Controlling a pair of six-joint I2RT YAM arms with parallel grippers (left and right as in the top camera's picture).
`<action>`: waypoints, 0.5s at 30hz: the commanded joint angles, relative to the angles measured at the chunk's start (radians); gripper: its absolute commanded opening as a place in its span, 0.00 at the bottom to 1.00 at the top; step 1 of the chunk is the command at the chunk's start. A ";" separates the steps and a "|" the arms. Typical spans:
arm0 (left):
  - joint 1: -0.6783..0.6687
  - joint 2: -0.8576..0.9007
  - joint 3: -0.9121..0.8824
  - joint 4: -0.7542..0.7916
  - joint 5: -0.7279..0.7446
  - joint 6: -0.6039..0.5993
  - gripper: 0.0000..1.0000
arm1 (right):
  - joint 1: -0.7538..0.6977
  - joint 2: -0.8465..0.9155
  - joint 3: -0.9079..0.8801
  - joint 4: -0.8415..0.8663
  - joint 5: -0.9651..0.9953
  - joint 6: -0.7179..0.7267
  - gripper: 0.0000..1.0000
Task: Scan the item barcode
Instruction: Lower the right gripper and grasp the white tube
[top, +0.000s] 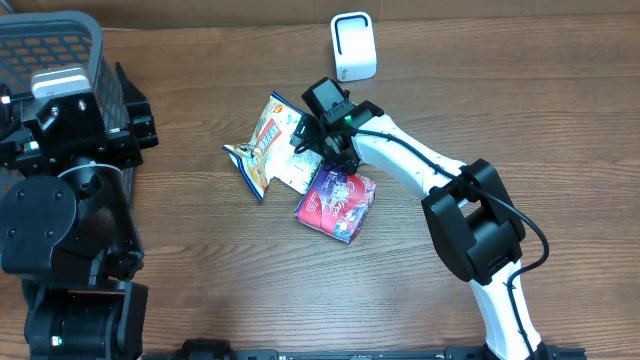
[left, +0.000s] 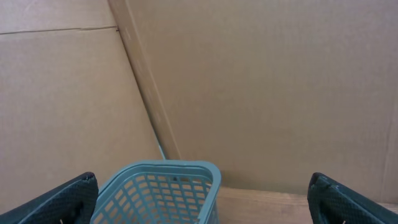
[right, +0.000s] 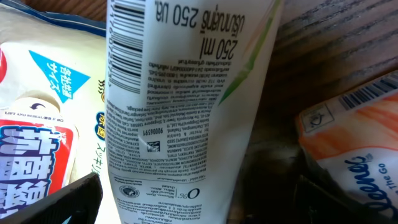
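My right gripper is above the tube's barcode, which faces up. Next, I tip that gripper over and grab the tube from its side next to the orange tissue pack.
In the right wrist view a white tube lies lengthwise under the camera, its barcode facing up near the top left. My right gripper is open and low over it, one finger on each side of the tube's lower end. Whether the fingers touch the tube I cannot tell. From overhead, the right gripper hangs over the pile of items at the table's centre, and the white scanner stands at the back. My left gripper is open and empty, up by the basket.
A bag lies left of the tube and a purple-red packet lies to the front right. An orange tissue pack sits right of the tube. The teal basket stands at the far left, with a cardboard wall behind it.
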 joint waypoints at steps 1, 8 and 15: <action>0.007 -0.006 -0.005 0.005 0.013 0.000 1.00 | 0.009 0.007 0.013 -0.002 -0.010 0.016 1.00; 0.007 -0.006 -0.005 0.005 0.013 0.000 1.00 | 0.013 0.056 0.012 0.002 -0.028 0.014 1.00; 0.007 -0.006 -0.005 0.005 0.013 0.000 1.00 | 0.028 0.079 0.012 0.068 -0.085 -0.058 0.95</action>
